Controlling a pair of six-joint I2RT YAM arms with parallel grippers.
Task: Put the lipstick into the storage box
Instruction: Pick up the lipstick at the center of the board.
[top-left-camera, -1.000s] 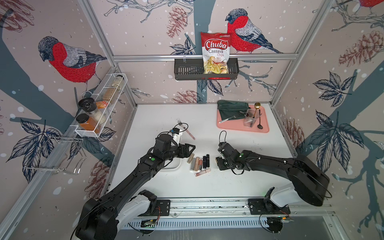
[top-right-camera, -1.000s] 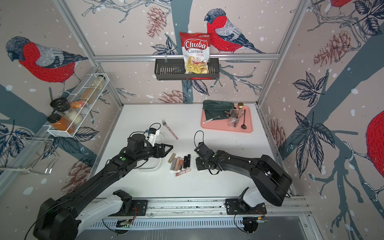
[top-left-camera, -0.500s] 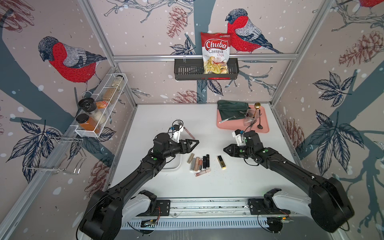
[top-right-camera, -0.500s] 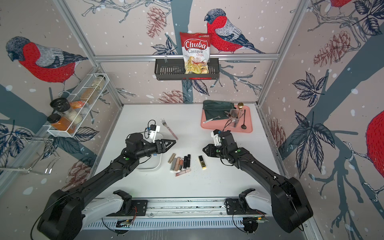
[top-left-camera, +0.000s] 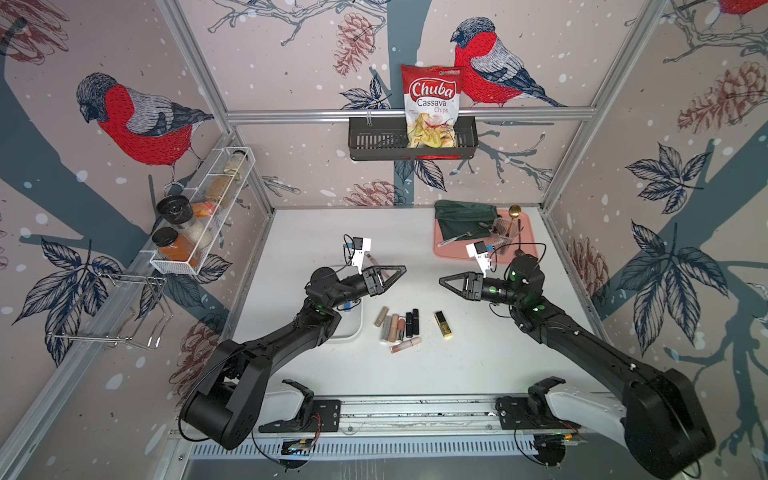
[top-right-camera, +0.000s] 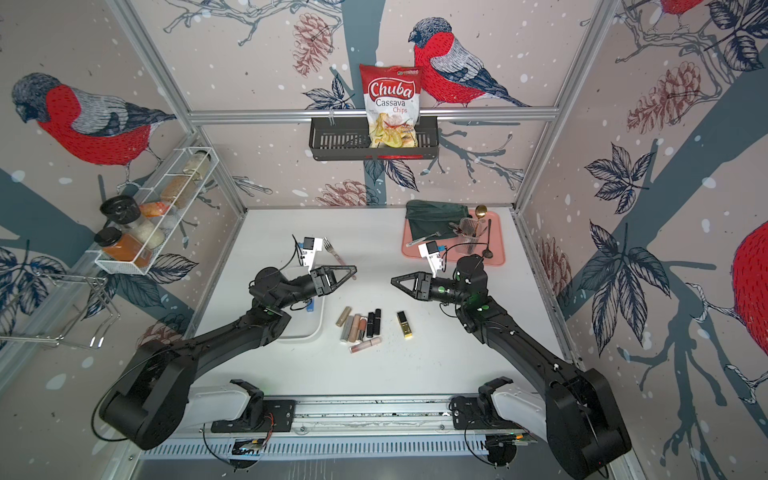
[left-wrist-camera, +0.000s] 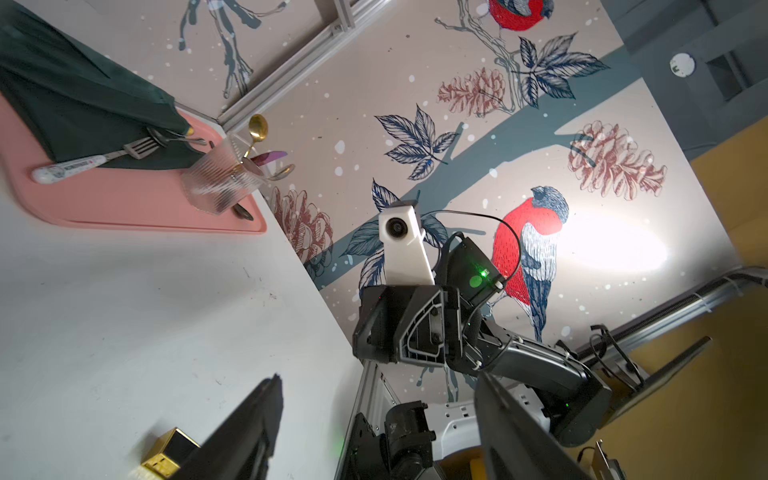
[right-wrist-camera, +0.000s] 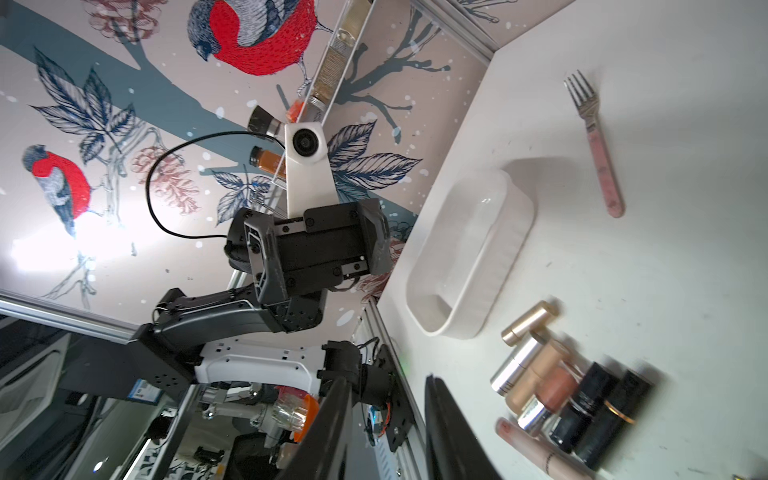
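Note:
Next, my right gripper hands the gold-and-black lipstick over to my left gripper, because the lipstick lies by my right gripper, far away from the storage box.
Several lipsticks lie side by side on the white table, and they also show in the right wrist view as lipsticks. A gold-and-black lipstick lies apart, just to their right. The white storage box sits left of the cluster, partly under my left arm; the right wrist view shows the box empty. My left gripper hovers above and behind the cluster, open and empty. Facing it from the right, my right gripper is raised too, its jaws a narrow gap apart with nothing between them.
A pink-handled fork lies behind the left gripper. At the back right, a pink tray holds a green cloth and a cup of cutlery. A black basket with a chips bag hangs on the back wall. A spice rack is on the left wall.
My right gripper has lifted off the table and drawn back to the right, leaving the gold-and-black lipstick lying there. The left gripper has risen and swung toward the centre, closing slightly.

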